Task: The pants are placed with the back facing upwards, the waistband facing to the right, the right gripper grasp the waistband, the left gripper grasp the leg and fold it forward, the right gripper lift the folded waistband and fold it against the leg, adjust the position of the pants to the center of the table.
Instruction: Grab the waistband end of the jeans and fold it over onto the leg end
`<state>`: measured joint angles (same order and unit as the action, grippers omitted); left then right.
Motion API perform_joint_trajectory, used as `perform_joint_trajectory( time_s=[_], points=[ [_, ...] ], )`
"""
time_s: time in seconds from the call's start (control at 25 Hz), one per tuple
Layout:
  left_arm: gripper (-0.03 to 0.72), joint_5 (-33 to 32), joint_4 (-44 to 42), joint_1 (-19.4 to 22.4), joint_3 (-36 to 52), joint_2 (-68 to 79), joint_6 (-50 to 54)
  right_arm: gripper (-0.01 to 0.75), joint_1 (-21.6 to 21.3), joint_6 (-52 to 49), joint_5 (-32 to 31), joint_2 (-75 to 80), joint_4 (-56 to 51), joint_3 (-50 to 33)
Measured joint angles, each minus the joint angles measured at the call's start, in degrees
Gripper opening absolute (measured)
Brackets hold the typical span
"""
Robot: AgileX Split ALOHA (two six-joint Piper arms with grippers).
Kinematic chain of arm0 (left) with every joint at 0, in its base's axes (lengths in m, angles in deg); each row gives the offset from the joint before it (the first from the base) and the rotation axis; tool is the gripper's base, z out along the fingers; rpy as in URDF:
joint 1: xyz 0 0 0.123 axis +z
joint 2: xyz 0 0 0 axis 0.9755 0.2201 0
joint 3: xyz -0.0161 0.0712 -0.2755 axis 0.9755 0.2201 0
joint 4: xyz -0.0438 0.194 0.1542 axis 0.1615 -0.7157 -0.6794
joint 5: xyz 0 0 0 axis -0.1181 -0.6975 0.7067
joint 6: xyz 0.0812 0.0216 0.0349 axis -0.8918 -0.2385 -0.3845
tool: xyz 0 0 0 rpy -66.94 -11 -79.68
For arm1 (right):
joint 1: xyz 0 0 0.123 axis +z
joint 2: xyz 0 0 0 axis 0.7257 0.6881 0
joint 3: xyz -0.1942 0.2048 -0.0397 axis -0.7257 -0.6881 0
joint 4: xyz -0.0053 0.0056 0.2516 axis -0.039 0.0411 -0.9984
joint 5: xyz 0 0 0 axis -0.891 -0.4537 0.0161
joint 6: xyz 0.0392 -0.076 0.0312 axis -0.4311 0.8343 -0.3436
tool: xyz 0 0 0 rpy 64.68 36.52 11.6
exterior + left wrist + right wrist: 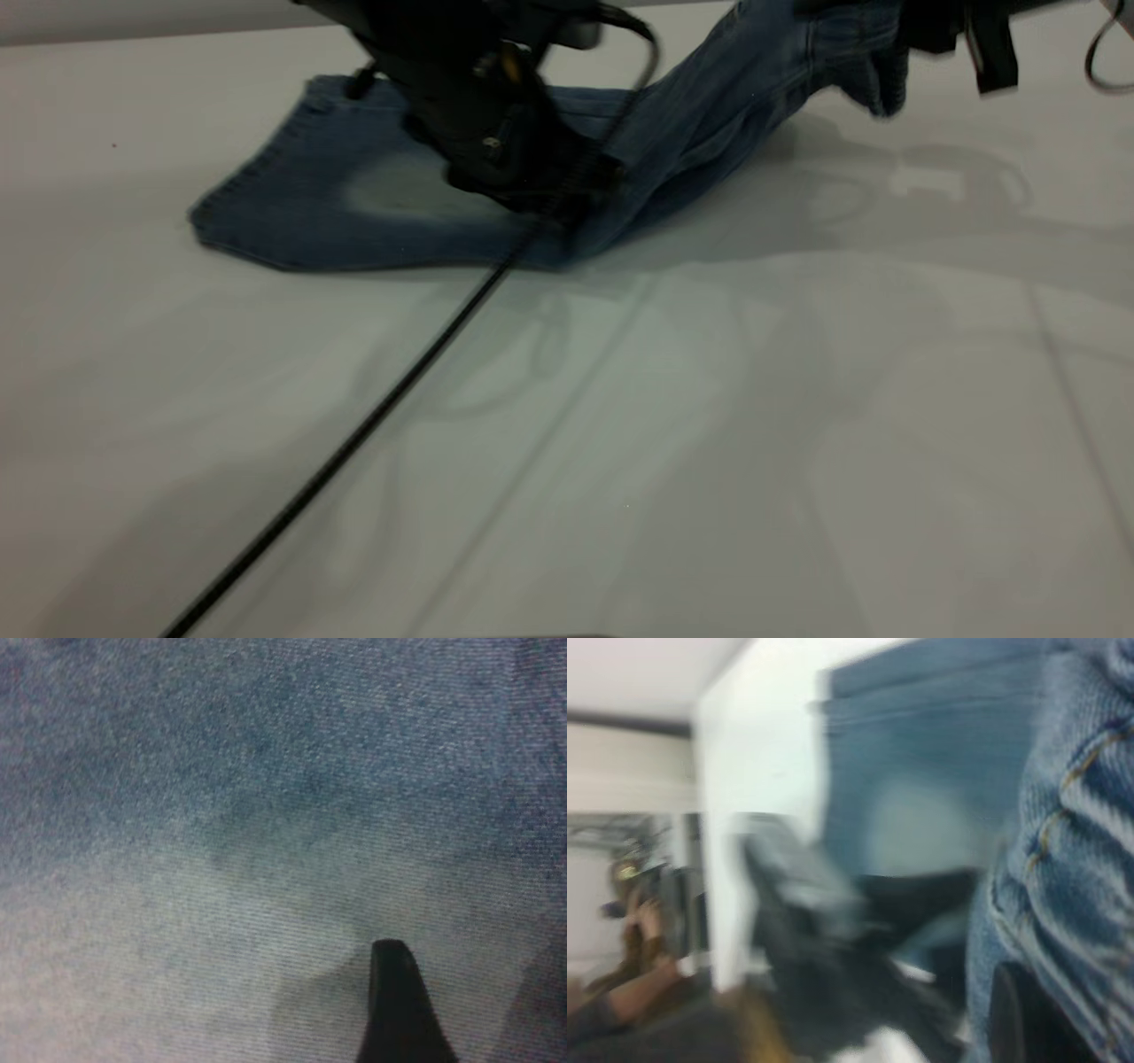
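The waistband must land near the leg hems, beyond the pale faded patch (409,191), and my left gripper is over that patch, so next my left gripper lifts out of the way before my right gripper folds the waistband over.
The blue denim pants (354,204) lie at the far middle-left of the white table (709,425), a pale faded patch facing up. My left gripper (532,199) is pressed down on them near their middle; in the left wrist view denim (266,815) fills the picture. At the far right, my right gripper (895,27) is shut on the ruffled waistband (877,80) and holds that end up off the table, so the cloth slopes up to it. Denim with stitched seams (1072,859) drapes over the right gripper's fingers (1010,1019).
A black cable (354,434) runs from the left arm diagonally across the table toward the near left edge. A black strap (992,53) hangs by the right gripper. A person (638,939) sits beyond the table's edge in the right wrist view.
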<state>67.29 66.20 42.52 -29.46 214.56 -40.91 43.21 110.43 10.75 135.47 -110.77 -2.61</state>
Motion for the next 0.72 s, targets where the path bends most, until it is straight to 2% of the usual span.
perform_joint_trajectory(
  time_s=[0.16,0.32,0.56,0.72],
  points=[
    [0.398,2.32,0.05,-4.42,0.00,0.07,0.69,0.071,0.00,0.23,-4.03,-3.82,1.39,-0.06],
    [0.398,3.82,0.05,-5.83,0.00,0.07,0.87,0.071,0.00,0.39,-5.24,-6.81,4.63,-0.06],
    [0.396,-4.72,0.05,-2.14,0.00,-2.42,0.91,0.071,0.00,0.45,-5.82,-8.93,7.07,-0.06],
    [0.395,-7.72,-0.05,0.81,0.00,-2.38,0.86,0.071,0.00,0.45,-6.91,-9.17,5.83,-0.06]
  ],
)
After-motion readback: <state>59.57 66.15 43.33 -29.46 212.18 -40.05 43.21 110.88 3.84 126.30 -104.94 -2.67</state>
